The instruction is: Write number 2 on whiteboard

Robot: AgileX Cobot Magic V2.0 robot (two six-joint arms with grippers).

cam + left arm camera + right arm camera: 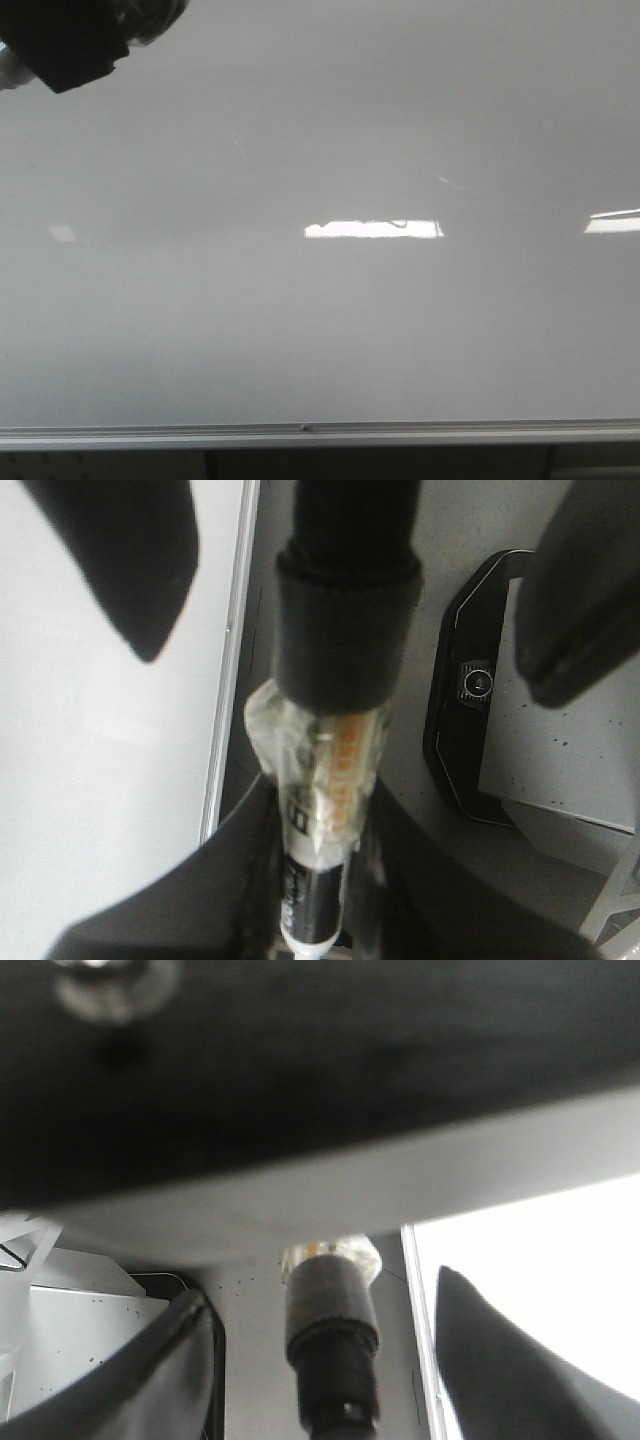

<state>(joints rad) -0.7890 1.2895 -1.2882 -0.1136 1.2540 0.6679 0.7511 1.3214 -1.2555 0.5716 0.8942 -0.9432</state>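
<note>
Next, I take the black end [338,1388] with my right gripper and back my left gripper off, because my left gripper is closed around the marker [316,895] near its white tip.
The whiteboard [320,320] fills the front view, glossy and bare, with a silver frame [320,433] along its lower edge. No number 2 shows on it. My left gripper [320,890] is shut on a marker [325,780] whose body is wrapped in clear tape. The marker's black cap [345,610] is still on. My right gripper [335,1360] is open, one finger on each side of the cap [330,1320], apart from it. The marker is beside the board's edge [230,680], off the board. A dark arm part [80,40] shows in the front view's top left corner.
A black-rimmed flat device [455,680] with a grey sheet [560,750] on it lies on the grey surface beside the board. It also shows in the right wrist view [90,1330]. Bright light reflections [372,229] lie on the board.
</note>
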